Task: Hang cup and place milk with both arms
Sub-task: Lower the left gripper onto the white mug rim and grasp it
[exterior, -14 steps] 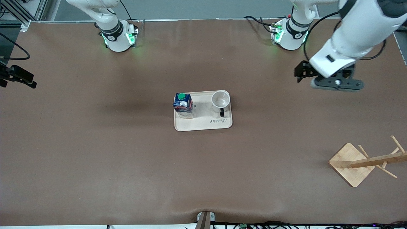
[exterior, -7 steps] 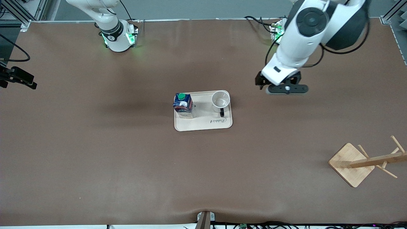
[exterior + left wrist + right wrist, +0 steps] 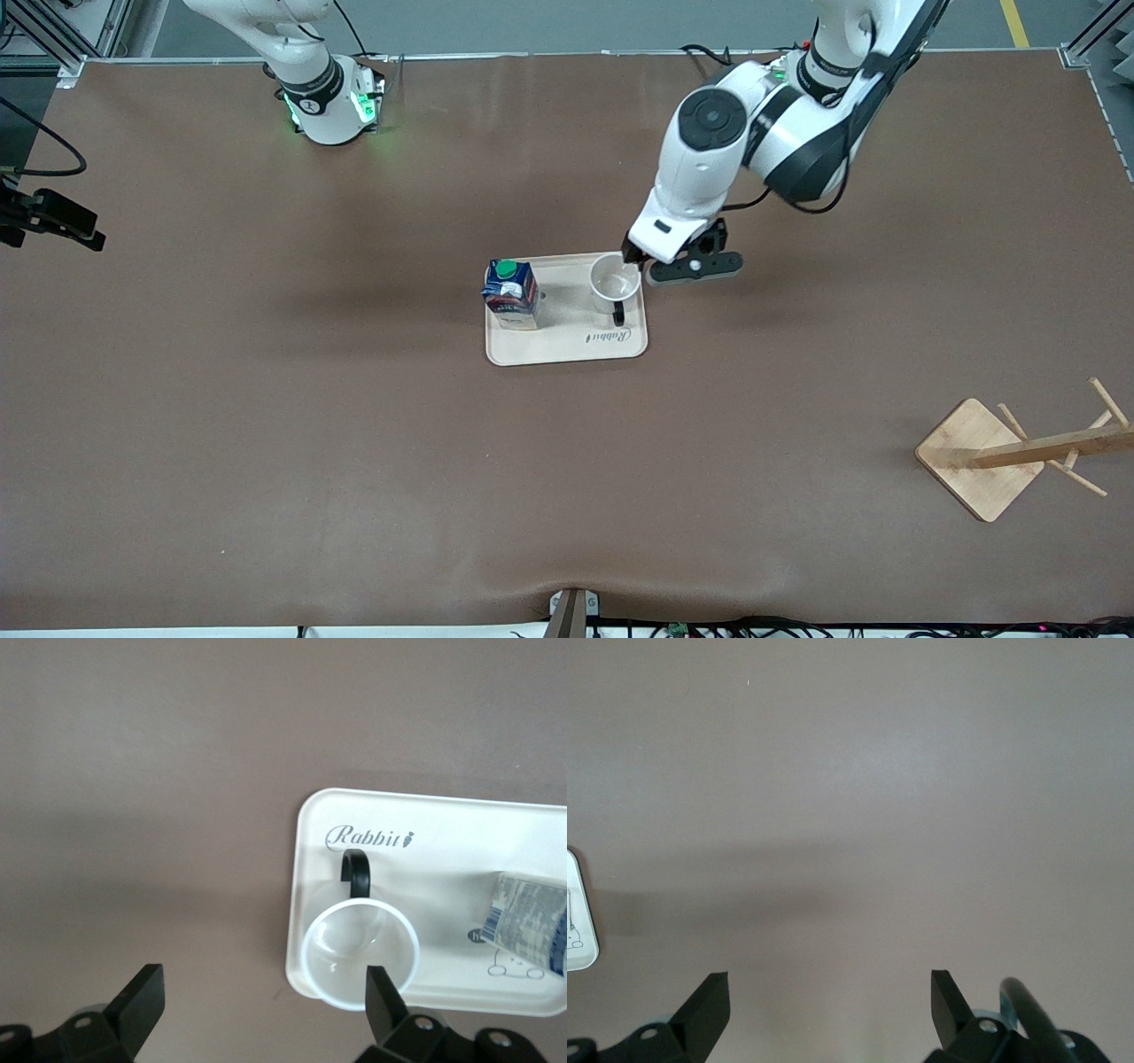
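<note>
The cup's black handle [image 3: 618, 314] forms an open loop on one side of the cup. The cup will hang at a tilt when I slip that loop over a peg.
The cup [image 3: 615, 279], a white mug with a black handle, stands on the cream tray [image 3: 567, 346] at its left-arm end, handle toward the front camera. The milk [image 3: 510, 292], a dark blue carton with a green cap, stands at the tray's other end. My left gripper [image 3: 660, 264] is open over the tray's edge beside the cup. In the left wrist view the left gripper [image 3: 263, 992] has one fingertip [image 3: 383, 992] over the cup [image 3: 359, 948] rim; the milk [image 3: 529, 926] and tray [image 3: 443, 828] show too. My right gripper [image 3: 830, 997] is open over bare table.
A wooden mug tree [image 3: 983, 456] with pegs stands near the front camera at the left arm's end of the table. The tray's corner [image 3: 578, 921] shows at the edge of the right wrist view. The brown table [image 3: 354, 443] spreads around the tray.
My left arm has swung from the table's left-arm end toward the middle and come down, so its gripper now hangs beside the cup. The tray, cup and milk have not moved.
</note>
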{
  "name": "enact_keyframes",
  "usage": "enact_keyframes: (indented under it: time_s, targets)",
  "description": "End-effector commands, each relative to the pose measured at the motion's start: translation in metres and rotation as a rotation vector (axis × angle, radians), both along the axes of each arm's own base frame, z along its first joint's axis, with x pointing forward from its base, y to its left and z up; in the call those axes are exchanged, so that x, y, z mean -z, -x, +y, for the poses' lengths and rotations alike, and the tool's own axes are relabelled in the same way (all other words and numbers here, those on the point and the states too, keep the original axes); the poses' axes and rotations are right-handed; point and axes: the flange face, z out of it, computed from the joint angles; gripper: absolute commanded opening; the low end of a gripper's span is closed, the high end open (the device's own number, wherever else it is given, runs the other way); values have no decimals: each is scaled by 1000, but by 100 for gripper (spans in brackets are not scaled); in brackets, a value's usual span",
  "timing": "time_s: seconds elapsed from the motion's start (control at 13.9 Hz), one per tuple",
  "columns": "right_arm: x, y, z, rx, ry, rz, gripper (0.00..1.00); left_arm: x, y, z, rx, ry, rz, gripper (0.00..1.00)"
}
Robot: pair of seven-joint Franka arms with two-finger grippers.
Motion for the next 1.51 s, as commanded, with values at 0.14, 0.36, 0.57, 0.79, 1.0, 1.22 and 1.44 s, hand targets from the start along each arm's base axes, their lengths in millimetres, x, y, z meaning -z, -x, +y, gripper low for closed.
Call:
enact_keyframes:
  time_s: [0.14, 0.36, 0.57, 0.79, 1.0, 1.22, 1.44]
  targets:
    - [27, -13, -1, 8, -2, 58, 100, 63, 3, -24, -63, 8, 22, 98]
    - [77, -36, -6, 30, -79, 136, 100, 83, 22, -30, -57, -21, 53, 89]
    - [79, -34, -10, 36, -84, 143, 100, 109, 33, -34, -42, -33, 100, 63]
    - [89, -26, -11, 39, -94, 222, 100, 123, 33, -37, -48, -10, 112, 27]
    - [89, -18, -18, 54, -103, 283, 100, 126, 28, -37, -56, 5, 109, 0]
    - [85, -28, -18, 63, -149, 253, 100, 95, 4, -17, -57, -2, 33, 0]
    - [94, -33, -8, 48, -169, 272, 100, 20, -25, 1, -68, -10, -59, 0]
